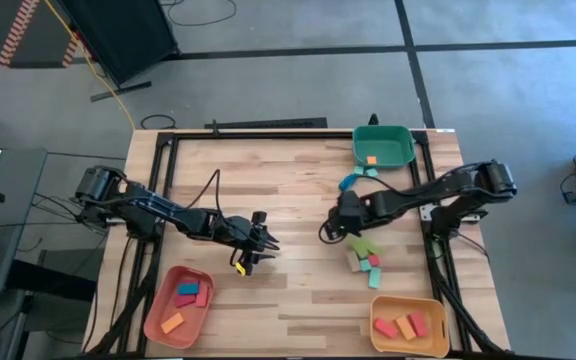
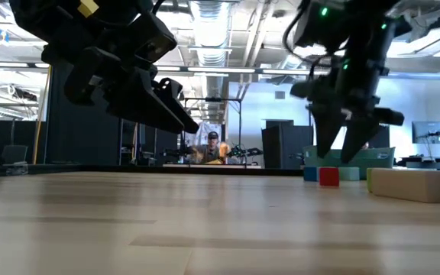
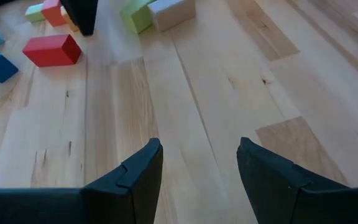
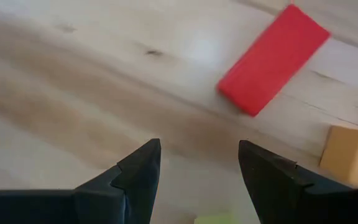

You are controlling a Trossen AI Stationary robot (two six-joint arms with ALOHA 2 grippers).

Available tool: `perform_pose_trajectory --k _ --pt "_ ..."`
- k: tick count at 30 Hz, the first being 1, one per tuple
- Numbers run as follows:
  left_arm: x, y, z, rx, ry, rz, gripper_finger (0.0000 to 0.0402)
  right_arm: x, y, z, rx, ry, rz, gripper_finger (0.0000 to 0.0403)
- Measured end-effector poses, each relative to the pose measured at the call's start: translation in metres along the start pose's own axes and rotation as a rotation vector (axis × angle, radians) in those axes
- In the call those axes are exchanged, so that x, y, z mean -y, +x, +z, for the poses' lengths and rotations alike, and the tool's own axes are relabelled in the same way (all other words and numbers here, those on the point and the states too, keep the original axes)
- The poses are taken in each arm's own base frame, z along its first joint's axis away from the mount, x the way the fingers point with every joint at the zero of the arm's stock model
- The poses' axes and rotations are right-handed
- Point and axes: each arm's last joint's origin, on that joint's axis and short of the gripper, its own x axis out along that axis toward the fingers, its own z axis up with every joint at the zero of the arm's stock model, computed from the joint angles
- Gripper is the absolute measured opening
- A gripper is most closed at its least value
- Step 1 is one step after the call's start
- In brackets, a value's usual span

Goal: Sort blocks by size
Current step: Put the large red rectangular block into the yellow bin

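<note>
I should keep moving my open right gripper toward the bar [image 2: 328,176] until its fingers straddle the bar's long sides, because the red bar [image 4: 273,60] lies clear of the orange block.
Several small blocks [image 1: 365,257] in green, teal, pink and orange lie on the wood to the right of the table's middle. My right gripper [image 1: 336,228] hangs open just left of this cluster, pointing steeply down; its wrist view shows a red bar [image 4: 272,59] and an orange block [image 4: 350,155] lying beyond the fingers [image 4: 197,146]. Seen from table height, it [image 2: 341,156] hovers over a red block [image 2: 328,177]. My left gripper [image 1: 268,245] waits open over bare wood near the middle, with a red block [image 3: 51,50] far ahead of it.
A green tray [image 1: 400,158] at the far right holds an orange block. A salmon tray [image 1: 156,318] at the near left and a yellow tray [image 1: 438,345] at the near right each hold blocks. Teal blocks [image 1: 353,180] lie below the green tray. Black rails frame the table.
</note>
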Motion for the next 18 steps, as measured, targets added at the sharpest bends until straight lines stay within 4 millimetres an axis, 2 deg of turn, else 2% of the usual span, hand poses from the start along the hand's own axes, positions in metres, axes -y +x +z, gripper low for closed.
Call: perform_pose_trajectory --k 9,18 --pt "0.000 0.000 0.001 0.006 0.008 0.001 0.0197 0.006 0.025 0.013 -0.015 0.067 -0.088 0.0244" --pt "0.000 0.000 0.001 0.008 0.008 0.001 0.0197 0.012 0.028 0.029 0.040 0.136 -0.103 0.0244"
